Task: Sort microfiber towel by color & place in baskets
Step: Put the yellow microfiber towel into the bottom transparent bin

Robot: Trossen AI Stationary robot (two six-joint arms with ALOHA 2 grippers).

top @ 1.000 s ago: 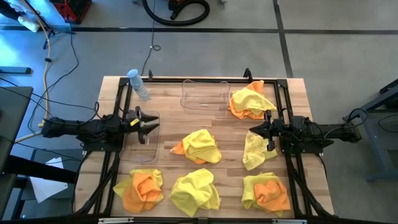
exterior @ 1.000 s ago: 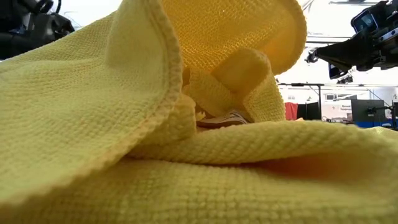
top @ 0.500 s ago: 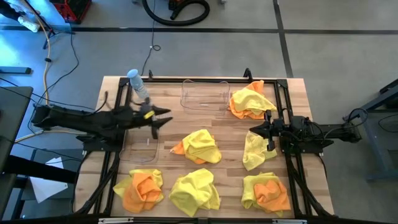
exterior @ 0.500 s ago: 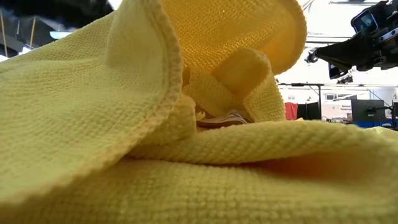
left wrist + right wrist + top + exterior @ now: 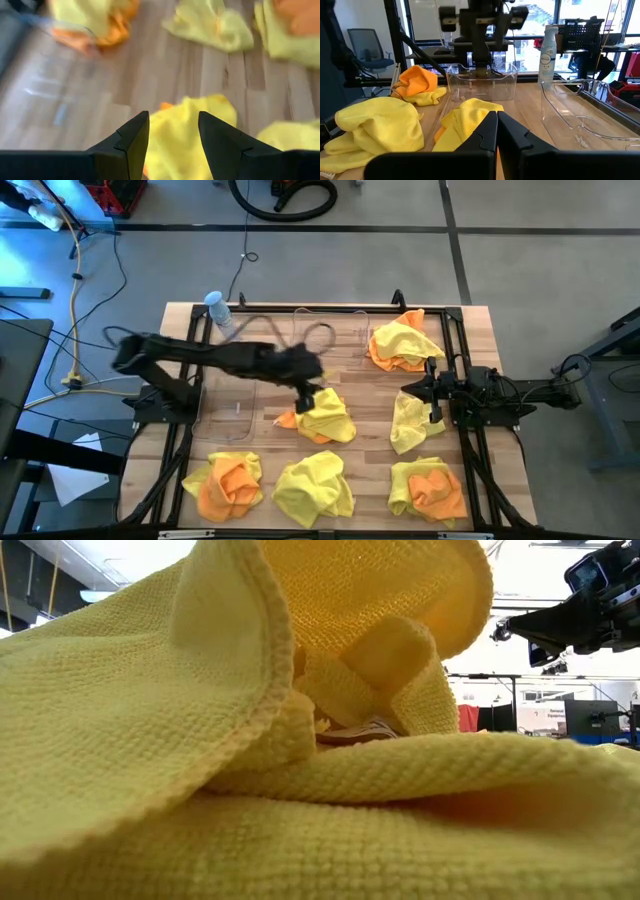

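Observation:
The central yellow towel is on top of the orange towel [image 5: 287, 420] and below my open fingers. My left gripper should keep going down until it pinches only yellow cloth [image 5: 328, 423].
Yellow and orange microfiber towels lie in crumpled heaps on the wooden table. My left gripper [image 5: 306, 392] [image 5: 172, 137] is open and reaches over the middle of the table, just above the left edge of the central yellow towel [image 5: 326, 415] [image 5: 185, 135], which has an orange towel [image 5: 285, 419] peeking out beneath it. My right gripper [image 5: 432, 392] [image 5: 496, 127] waits shut at the table's right side, beside another yellow towel [image 5: 410, 422]. One clear basket [image 5: 226, 412] stands at the left and a second basket [image 5: 330, 332] at the far edge.
More heaps lie far right [image 5: 404, 342], near right [image 5: 428, 490], near centre [image 5: 313, 488] and near left [image 5: 225, 483]. A water bottle [image 5: 222, 313] stands at the far left corner. Black frame rails run along both sides. A yellow towel [image 5: 250, 740] fills the low view.
My left arm has swung fast from over the left basket toward the table's right, and stretches out over the central yellow towel. Its gripper has stayed open. The towels and my right arm have kept still.

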